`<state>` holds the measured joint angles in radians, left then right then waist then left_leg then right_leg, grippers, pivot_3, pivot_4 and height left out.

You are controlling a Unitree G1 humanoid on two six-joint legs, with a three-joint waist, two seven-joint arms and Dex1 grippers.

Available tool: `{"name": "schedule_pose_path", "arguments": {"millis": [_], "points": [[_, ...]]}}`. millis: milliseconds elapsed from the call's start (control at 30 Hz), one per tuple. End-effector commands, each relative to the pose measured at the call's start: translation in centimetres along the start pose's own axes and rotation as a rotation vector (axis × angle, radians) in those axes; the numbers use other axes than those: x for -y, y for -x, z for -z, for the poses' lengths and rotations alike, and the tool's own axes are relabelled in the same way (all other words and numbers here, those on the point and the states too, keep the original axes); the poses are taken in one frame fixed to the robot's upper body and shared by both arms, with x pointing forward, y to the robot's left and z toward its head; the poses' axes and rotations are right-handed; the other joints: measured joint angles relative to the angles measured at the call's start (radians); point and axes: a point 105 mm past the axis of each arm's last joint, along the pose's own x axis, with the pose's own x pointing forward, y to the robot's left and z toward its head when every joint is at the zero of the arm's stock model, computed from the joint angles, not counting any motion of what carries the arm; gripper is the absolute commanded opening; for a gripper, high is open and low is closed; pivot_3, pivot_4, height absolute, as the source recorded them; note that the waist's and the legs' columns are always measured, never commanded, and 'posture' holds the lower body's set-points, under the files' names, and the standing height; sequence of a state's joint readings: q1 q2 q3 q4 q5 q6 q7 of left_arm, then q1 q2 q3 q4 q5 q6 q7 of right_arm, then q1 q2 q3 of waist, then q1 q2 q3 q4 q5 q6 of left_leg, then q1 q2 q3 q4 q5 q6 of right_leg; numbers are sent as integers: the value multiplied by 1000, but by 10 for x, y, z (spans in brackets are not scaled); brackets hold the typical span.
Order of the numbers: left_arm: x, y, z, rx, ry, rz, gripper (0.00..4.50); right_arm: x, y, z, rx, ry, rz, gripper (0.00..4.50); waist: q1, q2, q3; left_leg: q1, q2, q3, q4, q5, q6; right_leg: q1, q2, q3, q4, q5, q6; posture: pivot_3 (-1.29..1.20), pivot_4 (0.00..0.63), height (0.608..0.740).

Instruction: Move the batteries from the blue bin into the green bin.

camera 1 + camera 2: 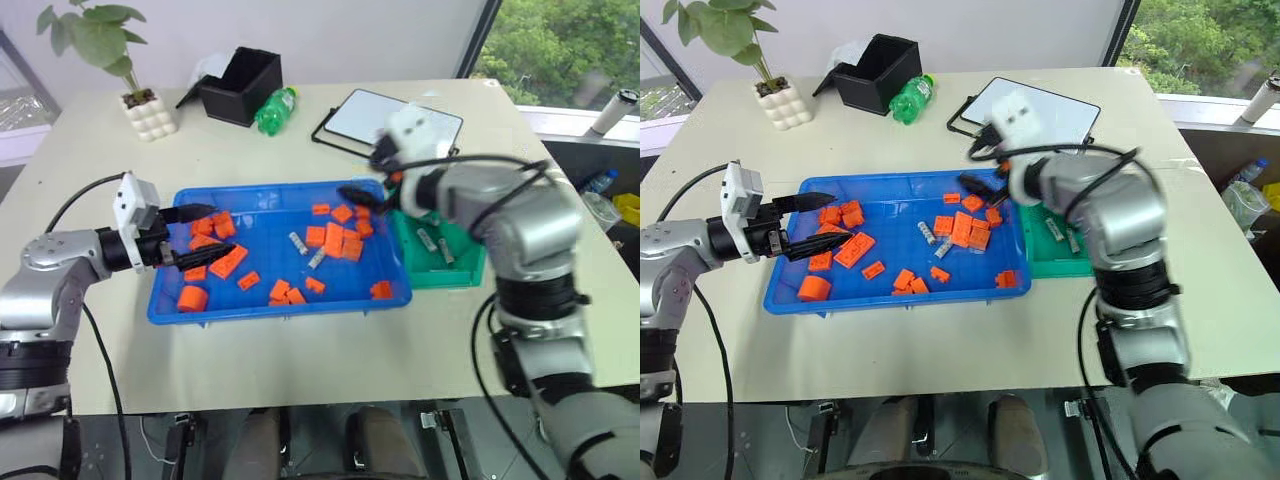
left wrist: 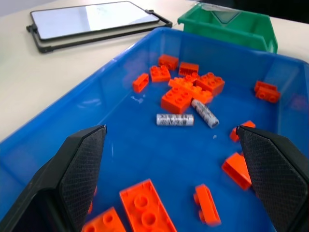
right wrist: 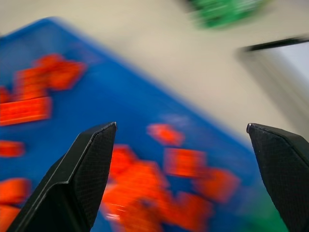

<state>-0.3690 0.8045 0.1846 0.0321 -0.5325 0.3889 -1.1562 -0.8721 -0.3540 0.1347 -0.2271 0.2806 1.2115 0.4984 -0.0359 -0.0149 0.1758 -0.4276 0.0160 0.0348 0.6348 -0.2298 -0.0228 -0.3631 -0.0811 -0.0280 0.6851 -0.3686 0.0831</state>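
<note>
The battery nearer the blue bin's far side [image 1: 298, 243] is clear of the orange blocks. My right gripper keeps going toward the battery's near end [image 1: 303, 250] until its fingers are on both sides of it.
The blue bin [image 1: 280, 312] lies mid-table. Two batteries [image 1: 298, 243] rest on its floor among orange blocks [image 1: 335, 240]; in the left wrist view they [image 2: 175, 119] lie side by side near a block cluster. Against its right end stands the green bin [image 1: 447, 281], with three batteries [image 1: 446, 250] inside. My left gripper [image 1: 224, 230] hangs open over the blue bin's left end, nothing between its fingers. The right gripper [image 1: 362, 197] is open and empty above the blue bin's far right corner, close to the green bin.
Behind the bins lie a black-framed tablet [image 1: 395, 120], a green bottle [image 1: 276, 108] and a black box [image 1: 240, 85]. A potted plant [image 1: 148, 112] stands at the far left. Bare table runs in front of the blue bin to the near edge.
</note>
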Motion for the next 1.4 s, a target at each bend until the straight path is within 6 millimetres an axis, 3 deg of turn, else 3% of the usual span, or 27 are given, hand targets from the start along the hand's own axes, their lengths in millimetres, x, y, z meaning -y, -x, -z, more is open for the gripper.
{"name": "schedule_pose_path", "arguments": {"millis": [33,200,367,767,867,1167,1400], "points": [[4,8,-18,34,-53,-29,4500,-17,-12,3,17,9,-51,4433,3,0,0,0,0,0,2,0,1,1,0,0,0,0,0,0,150,740],[18,11,-18,13,-47,-25,4500,-39,-30,19,-27,-10,-154,4433,-1,0,0,0,0,-1,4,-4,6,2,0,0,1,0,0,0,150,740],[29,13,-12,-26,-17,-4,4500,-49,-43,27,-52,-20,-205,4433,-6,0,0,0,1,-1,4,-3,6,1,1,0,1,0,0,0,150,740],[35,8,-8,-12,1,-26,4500,-59,-68,35,-74,17,-255,4433,-7,0,0,0,1,-1,4,-3,6,1,1,0,1,0,0,0,150,740],[35,8,-9,1,1,-36,4500,-59,-74,45,-108,23,-252,4433,-7,0,0,0,1,-1,4,-3,6,1,1,0,1,0,0,0,150,740],[34,9,-14,19,-16,-67,4500,-53,-79,59,-200,23,-261,4433,-7,0,0,1,1,-1,4,-3,6,2,1,0,1,0,0,0,150,740],[34,8,-16,46,-27,-93,4500,-49,-72,61,-247,-1,-268,4433,-6,-1,0,1,1,-1,4,-3,6,2,0,0,1,0,0,0,150,740]]}}
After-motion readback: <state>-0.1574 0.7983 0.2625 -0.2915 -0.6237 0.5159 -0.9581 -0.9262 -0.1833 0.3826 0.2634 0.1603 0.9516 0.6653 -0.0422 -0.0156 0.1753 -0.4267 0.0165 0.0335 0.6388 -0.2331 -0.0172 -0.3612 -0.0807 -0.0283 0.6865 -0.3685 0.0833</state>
